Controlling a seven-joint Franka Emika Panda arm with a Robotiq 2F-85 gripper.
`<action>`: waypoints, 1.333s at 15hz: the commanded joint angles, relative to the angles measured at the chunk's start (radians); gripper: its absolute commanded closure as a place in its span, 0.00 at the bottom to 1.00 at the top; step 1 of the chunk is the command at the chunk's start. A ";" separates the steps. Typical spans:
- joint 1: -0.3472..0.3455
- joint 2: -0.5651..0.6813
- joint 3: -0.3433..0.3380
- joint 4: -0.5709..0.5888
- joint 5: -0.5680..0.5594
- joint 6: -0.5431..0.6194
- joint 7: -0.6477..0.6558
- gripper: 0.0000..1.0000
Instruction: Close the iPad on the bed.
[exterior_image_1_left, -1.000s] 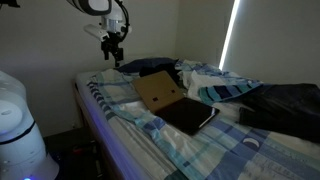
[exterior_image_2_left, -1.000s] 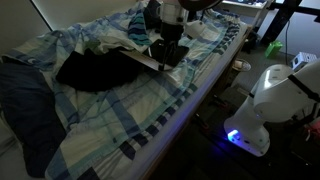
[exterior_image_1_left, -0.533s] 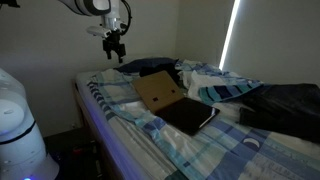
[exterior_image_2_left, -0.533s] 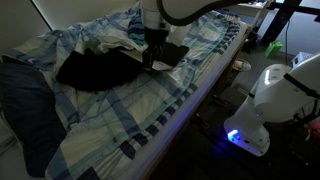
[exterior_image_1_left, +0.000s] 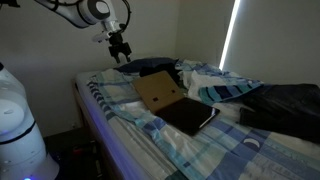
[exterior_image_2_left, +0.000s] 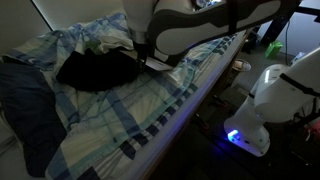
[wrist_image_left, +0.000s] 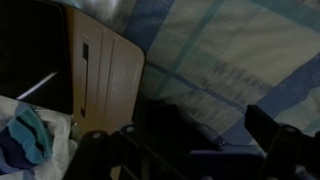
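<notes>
The tan cover (exterior_image_1_left: 156, 90) is joined to the dark screen along a straight edge (exterior_image_1_left: 170, 105), so the cover will flip over and lie flat when I push it up.
The iPad lies open in the middle of the bed. Its tan cover (exterior_image_1_left: 158, 92) is propped up at an angle and its dark screen (exterior_image_1_left: 191, 117) lies flat on the striped blanket. In the wrist view the tan cover (wrist_image_left: 105, 80) and the dark screen (wrist_image_left: 35, 50) are at the upper left. My gripper (exterior_image_1_left: 120, 47) hangs in the air above the far head end of the bed, well clear of the iPad. Its fingers (wrist_image_left: 205, 140) are apart with only blanket and dark cloth between them. In an exterior view my arm (exterior_image_2_left: 200, 25) hides most of the iPad.
The bed has a blue and white checked blanket (exterior_image_1_left: 200, 150) and rumpled bedding. Dark clothes (exterior_image_2_left: 95, 70) lie on it, with a dark bundle (exterior_image_1_left: 285, 105) at the far side. The white robot base (exterior_image_2_left: 280, 100) stands beside the bed. A wall is behind the bed.
The arm has swung and now fills more of an exterior view. The gripper has shifted slightly sideways above the head of the bed. The iPad has not moved.
</notes>
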 joint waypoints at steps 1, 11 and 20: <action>-0.011 0.054 0.032 0.036 -0.119 0.001 0.114 0.00; 0.005 0.217 0.038 0.077 -0.417 -0.033 0.349 0.00; 0.048 0.309 0.007 0.111 -0.473 -0.072 0.383 0.49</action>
